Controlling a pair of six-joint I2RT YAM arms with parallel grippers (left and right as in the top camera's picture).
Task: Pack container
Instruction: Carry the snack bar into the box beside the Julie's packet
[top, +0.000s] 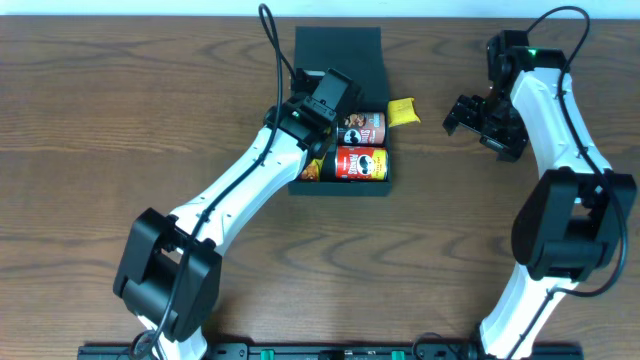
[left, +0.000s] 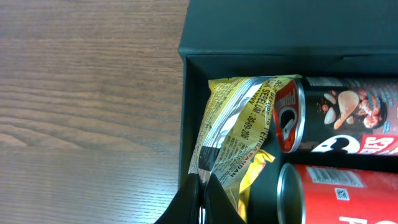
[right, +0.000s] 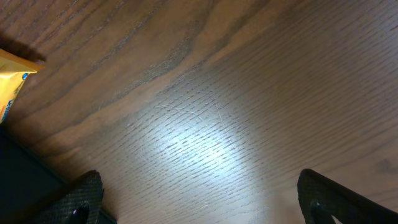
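Note:
My left gripper is holding the yellow and silver packet (left: 245, 124) in line with the gap (left: 267, 180) beside the cans. It should go on down until the packet settles there, then let go.
The dark teal container (top: 338, 189) lies open, its flap lid (top: 339, 52) folded back. Inside lie a dark snack can (top: 364, 129) and a red snack can (top: 360, 164), side by side. My left gripper (top: 318, 152) is over the container's left side, shut on the edge of a yellow and silver snack packet (left: 238, 127) that hangs above the container's left side (left: 185, 118), next to the dark can (left: 339, 115) and the red can (left: 348, 196). My right gripper (top: 463, 114) is open and empty over bare table, to the right of the container.
A second yellow packet (top: 402, 112) lies on the wood table just right of the container; its corner shows in the right wrist view (right: 13, 81). The arms' bases stand at the front edge.

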